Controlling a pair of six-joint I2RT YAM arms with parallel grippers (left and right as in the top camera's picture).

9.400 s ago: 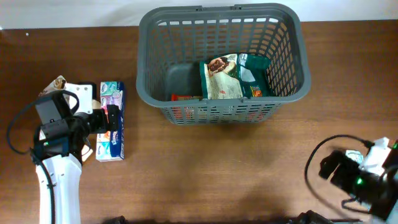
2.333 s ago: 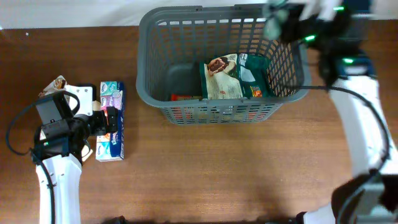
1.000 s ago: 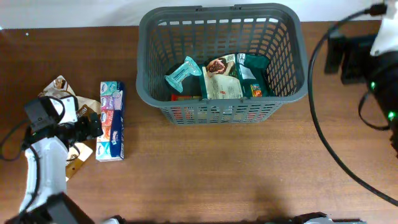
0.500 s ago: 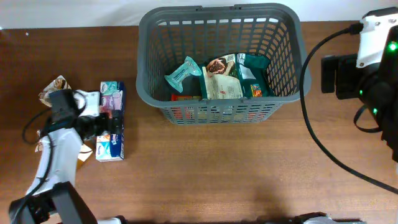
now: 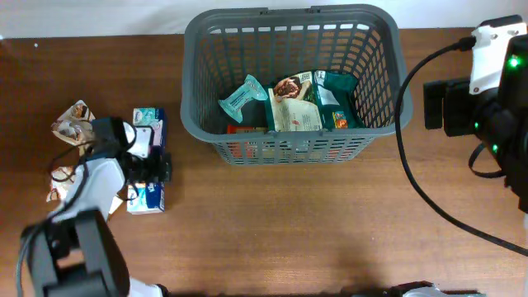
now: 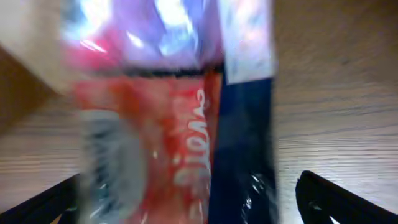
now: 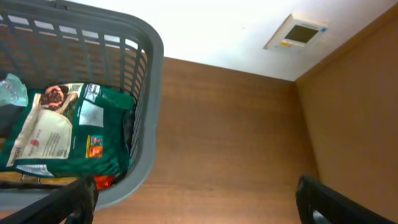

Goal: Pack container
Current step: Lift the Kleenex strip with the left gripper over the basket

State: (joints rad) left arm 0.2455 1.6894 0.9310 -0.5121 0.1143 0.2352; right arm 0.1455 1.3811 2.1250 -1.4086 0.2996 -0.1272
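My right gripper is across the basket from the tissue pack (image 5: 147, 199), so my left gripper should pick up the pack and put it down over the packets inside the basket (image 5: 276, 103).
The dark grey basket (image 5: 293, 140) stands at the table's far middle. It holds a teal packet (image 5: 242, 95), a white and green packet (image 5: 295, 107), a green packet (image 5: 337, 99) and a red packet (image 5: 246, 129). Its right corner (image 7: 146, 74) shows in the right wrist view. My left gripper (image 5: 153, 169) is open, low over a long colourful tissue pack (image 5: 145, 122) left of the basket. The pack (image 6: 180, 124) lies blurred between its jaws (image 6: 193, 202). My right gripper (image 5: 441, 106) is open and empty, right of the basket; its jaws (image 7: 199, 199) hang over bare table.
Two brown and white snack packets (image 5: 73, 111) (image 5: 62, 177) lie left of the tissue pack, near the left arm. A pale wall (image 7: 249, 31) with a small white box (image 7: 300, 32) runs along the table's far edge.
A teal packet has landed in the basket and my right arm has drawn back to the right. My left gripper has moved down over the tissue pack.
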